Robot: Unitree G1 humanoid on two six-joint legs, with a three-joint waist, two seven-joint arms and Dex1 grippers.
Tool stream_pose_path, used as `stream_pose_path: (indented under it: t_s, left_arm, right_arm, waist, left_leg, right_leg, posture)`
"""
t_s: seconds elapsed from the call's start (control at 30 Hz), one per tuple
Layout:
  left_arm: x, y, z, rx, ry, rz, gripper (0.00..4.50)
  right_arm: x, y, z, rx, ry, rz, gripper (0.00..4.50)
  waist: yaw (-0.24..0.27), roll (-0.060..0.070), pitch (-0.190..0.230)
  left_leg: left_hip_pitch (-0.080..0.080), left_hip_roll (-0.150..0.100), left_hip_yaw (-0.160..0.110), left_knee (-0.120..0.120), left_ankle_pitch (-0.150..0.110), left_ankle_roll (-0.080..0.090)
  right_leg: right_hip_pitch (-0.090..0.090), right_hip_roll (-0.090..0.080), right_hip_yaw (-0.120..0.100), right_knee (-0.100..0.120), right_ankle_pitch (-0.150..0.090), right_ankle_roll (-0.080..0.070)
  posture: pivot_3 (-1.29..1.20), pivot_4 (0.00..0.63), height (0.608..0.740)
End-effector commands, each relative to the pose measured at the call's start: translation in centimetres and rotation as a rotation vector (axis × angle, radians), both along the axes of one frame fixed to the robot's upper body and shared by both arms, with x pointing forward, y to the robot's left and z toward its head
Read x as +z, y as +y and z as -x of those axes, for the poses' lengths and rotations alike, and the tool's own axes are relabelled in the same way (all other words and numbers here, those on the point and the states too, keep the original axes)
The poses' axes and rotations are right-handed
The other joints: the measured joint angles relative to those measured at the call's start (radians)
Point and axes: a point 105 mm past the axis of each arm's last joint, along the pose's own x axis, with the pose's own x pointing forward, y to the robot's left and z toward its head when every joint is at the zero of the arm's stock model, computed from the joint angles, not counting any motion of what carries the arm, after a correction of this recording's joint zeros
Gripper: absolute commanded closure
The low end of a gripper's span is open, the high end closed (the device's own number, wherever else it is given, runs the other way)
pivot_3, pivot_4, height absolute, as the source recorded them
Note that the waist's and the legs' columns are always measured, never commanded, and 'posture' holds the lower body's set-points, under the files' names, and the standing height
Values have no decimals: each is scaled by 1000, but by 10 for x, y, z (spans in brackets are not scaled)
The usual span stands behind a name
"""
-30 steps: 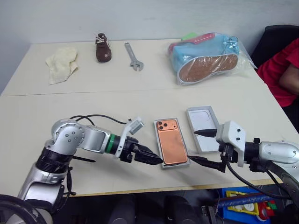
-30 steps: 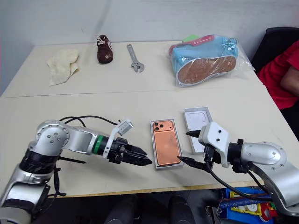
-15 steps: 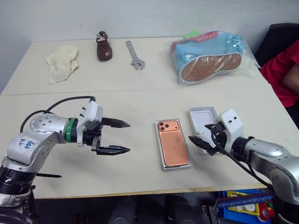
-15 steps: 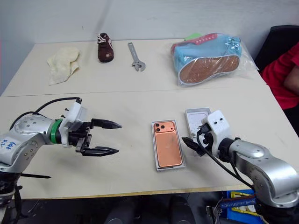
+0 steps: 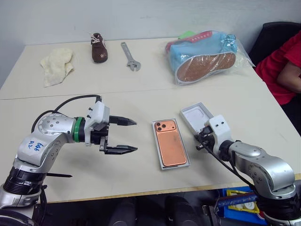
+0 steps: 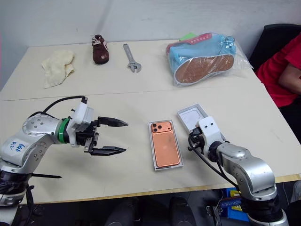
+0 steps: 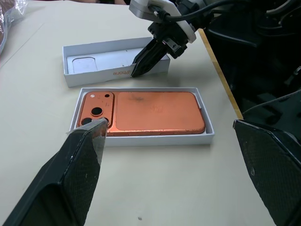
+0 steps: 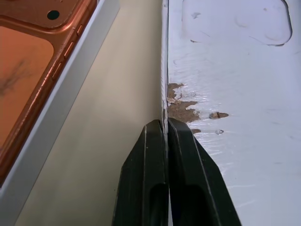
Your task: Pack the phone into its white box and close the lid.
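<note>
The lid's white inside (image 5: 194,116) is facing up next to the box, so I need to pick up the lid by its long side with my right gripper and flip it over the phone (image 5: 171,147).
The orange phone (image 5: 171,145) lies camera-side up inside the white box (image 7: 141,140) at the table's middle front. Just right of the box, the lid (image 5: 194,114) rests with its white inside facing up. My right gripper (image 8: 166,125) is shut on the lid's long wall nearest the box, one finger outside and one inside; it also shows from the head camera, right gripper (image 5: 201,140). My left gripper (image 5: 135,135) hovers open to the left of the box, pointing toward it, with nothing between its fingers (image 7: 87,155).
At the table's far side lie a cream cloth (image 5: 56,66), a small brown shoe (image 5: 98,47), a wrench (image 5: 129,56) and blue shoes in a plastic bag (image 5: 204,56). A person in red (image 5: 282,70) sits at the right. The table's front edge (image 5: 141,193) runs close below the box.
My left gripper drew back leftward from the box's edge and rolled, so its fingers now lie level, side by side. My right gripper moved to the lid and shut on its wall.
</note>
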Motion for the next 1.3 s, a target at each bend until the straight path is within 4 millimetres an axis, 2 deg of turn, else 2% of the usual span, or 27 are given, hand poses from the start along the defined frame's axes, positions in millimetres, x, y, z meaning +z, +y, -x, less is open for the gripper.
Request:
stream_pose_path:
  t_s: [0.03,0.1,0.2,0.27,0.43,0.6,0.77,0.87,1.07,1.27,1.3]
  left_arm:
    - [2,1,5,-16,-48,-18,0]
    - [-2,5,4,-5,-42,-28,0]
    - [-8,12,1,10,-39,-52,0]
    - [-10,15,-2,32,-41,-59,0]
    - [-15,27,-10,103,-39,-63,0]
    - [-25,49,-14,206,-23,-84,0]
    - [-20,59,-10,268,-21,-64,0]
    - [-17,63,-10,308,-19,-49,610]
    - [-26,68,-9,346,-3,-90,2558]
    - [-45,66,-24,359,6,-155,4443]
    - [-47,65,-26,356,4,-157,4479]
  right_arm:
    - [27,15,9,82,-51,-102,4476]
    - [45,31,16,167,-50,-218,4476]
    - [66,59,32,342,51,-474,4476]
    - [72,74,44,482,135,-602,4476]
    - [88,110,56,734,300,-806,4476]
    - [93,142,57,793,490,-932,4476]
    - [90,162,53,770,595,-1020,4476]
    - [77,167,44,689,653,-1053,4500]
    - [44,166,28,496,722,-1066,4500]
    - [36,148,31,433,693,-1048,4500]
    - [36,146,32,426,688,-1048,4500]
  waist:
    - [-1,0,0]
    - [-4,1,0]
    - [-10,1,1]
    - [-11,1,1]
    - [-14,1,1]
    - [-38,1,1]
    - [-43,1,1]
    - [-41,1,1]
    - [-33,1,1]
    - [-25,1,1]
    - [-24,1,1]
  left_leg:
    - [0,0,0,0,0,0]
    - [0,0,0,0,0,0]
    - [0,2,0,0,0,0]
    - [1,2,-1,0,1,-1]
    - [0,1,0,0,0,1]
    - [1,1,0,-1,1,1]
    - [0,1,0,-1,1,1]
    - [0,1,0,0,1,1]
    - [0,1,0,-1,0,1]
    - [0,1,0,-1,0,1]
    - [0,1,0,-1,0,1]
  right_leg:
    - [0,0,0,0,0,0]
    - [-1,0,0,1,0,0]
    - [-1,1,0,3,0,0]
    - [-1,1,-1,3,0,-1]
    - [-1,-1,0,2,0,-1]
    - [-2,-1,-1,3,0,-1]
    - [-2,0,0,3,0,-1]
    - [-2,0,0,3,0,-1]
    - [-2,-1,0,3,0,-1]
    - [-2,-1,0,3,0,-1]
    - [-2,-1,0,3,0,-1]
  posture:
    - [0,150,740]
    - [0,150,740]
    - [0,150,740]
    - [0,150,740]
    - [0,150,740]
    - [0,150,740]
    - [0,150,740]
    - [0,150,740]
    - [0,150,740]
    - [0,150,740]
    - [0,150,740]
